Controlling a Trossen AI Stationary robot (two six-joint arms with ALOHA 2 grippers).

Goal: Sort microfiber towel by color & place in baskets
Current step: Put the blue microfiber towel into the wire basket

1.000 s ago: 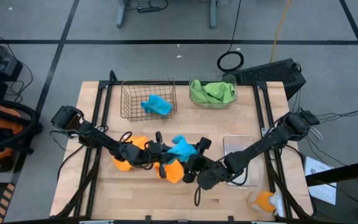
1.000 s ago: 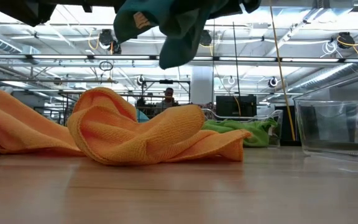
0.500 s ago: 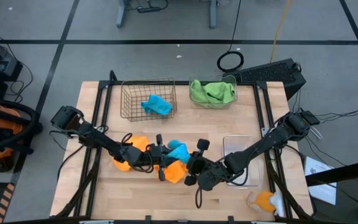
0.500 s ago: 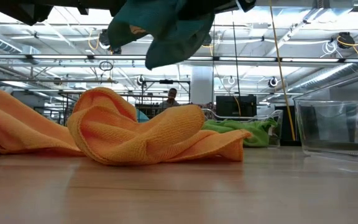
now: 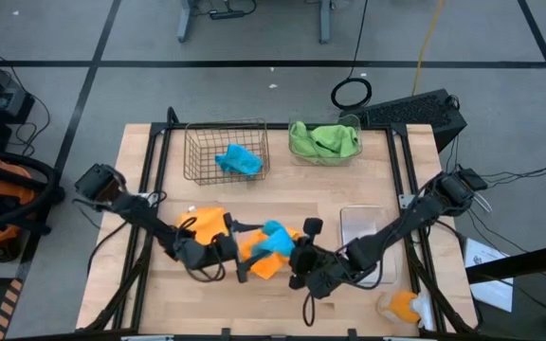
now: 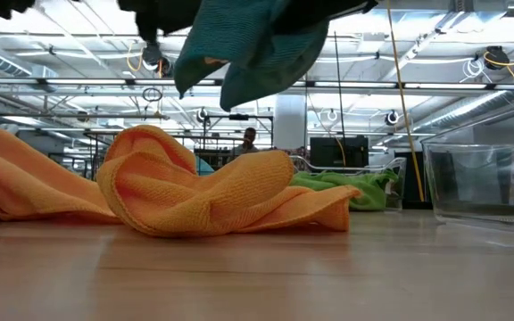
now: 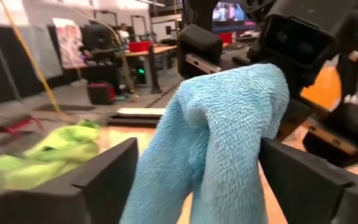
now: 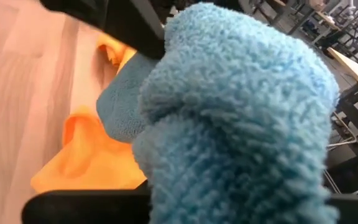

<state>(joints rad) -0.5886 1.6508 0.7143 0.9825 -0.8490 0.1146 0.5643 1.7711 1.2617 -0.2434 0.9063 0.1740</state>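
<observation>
The blue towel is hanging from my right gripper, and its wire basket [image 5: 226,153] is on my left gripper's side. I should therefore pass the towel [image 5: 276,238] to my left gripper.
A light blue microfiber towel [image 5: 275,237] hangs over the middle of the table, and my right gripper [image 5: 299,254] is shut on it. My left gripper [image 5: 233,258] stands open just to its left. In the left wrist view the towel [image 7: 222,143] hangs between that gripper's two wide-apart fingers [image 7: 110,180]. Under it, two orange towels [image 5: 211,225] [image 6: 194,192] lie crumpled on the tabletop. In the low view the blue towel [image 6: 252,45] hangs clear above them. My right gripper is shut on the blue towel's upper fold [image 7: 253,81], coming in from the table's right. The towel's own bulk [image 8: 229,124] hides the fingers in the right wrist view, so the layers cannot be told. The towel droops slack below the hold, clear of the table.
At the far edge stand a wire basket [image 5: 197,156] holding a blue towel [image 5: 240,159] and a clear bin [image 5: 354,123] holding a green towel [image 5: 325,140]. Another clear bin [image 5: 363,227] stands at the right. An orange towel [image 5: 401,305] lies at the near right corner.
My left gripper has let go of the blue towel and drawn back toward the table's near left. The towel stays hanging from my right gripper, which has shifted slightly toward the near edge. Its hanging folds have swung and changed shape above the orange towels.
</observation>
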